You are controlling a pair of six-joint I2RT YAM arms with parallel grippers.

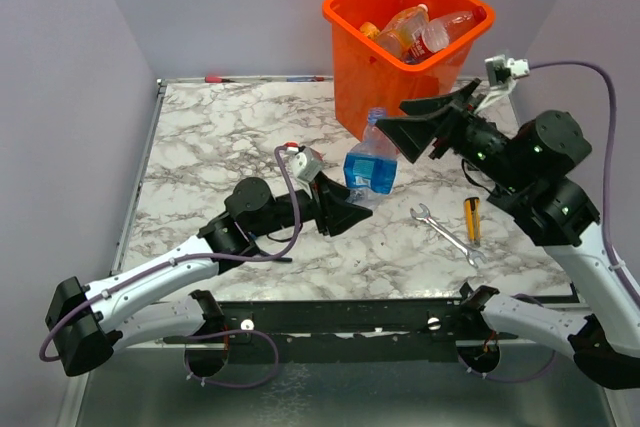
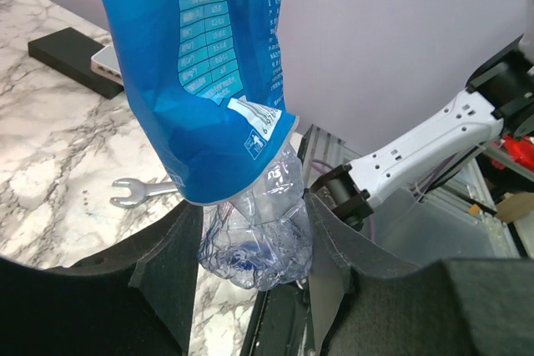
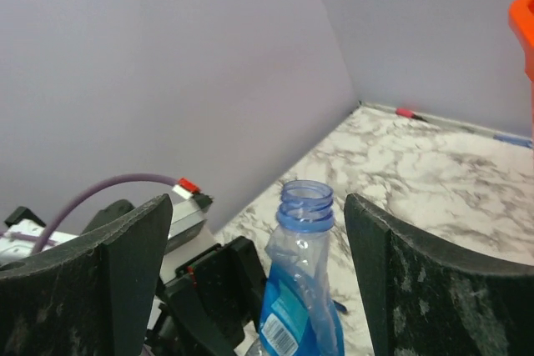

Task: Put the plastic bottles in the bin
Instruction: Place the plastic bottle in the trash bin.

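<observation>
Next, I take the neck [image 1: 376, 115] with my right gripper and carry the bottle into the bin, because my left gripper is holding the bottle's crumpled base [image 1: 364, 197] short of the bin.
A crushed clear bottle with a blue label [image 1: 372, 160] and no cap stands upright above the table's middle. My left gripper [image 1: 350, 209] is shut on its crumpled base, which shows between the pads in the left wrist view [image 2: 254, 239]; the label [image 2: 209, 81] rises above them. My right gripper [image 1: 392, 117] is open at the bottle's neck. In the right wrist view its fingers [image 3: 259, 206] straddle the open blue neck [image 3: 305, 199] without touching. The orange bin [image 1: 345, 17] stands at the back and holds several bottles [image 1: 420, 32]. Its rim shows in the right wrist view [image 3: 524, 14].
A steel wrench [image 1: 447, 234] and a yellow-handled tool [image 1: 472, 219] lie on the marble at the front right. The wrench also shows in the left wrist view [image 2: 142, 192], with a black box [image 2: 71, 56] behind it. Grey walls close in the table.
</observation>
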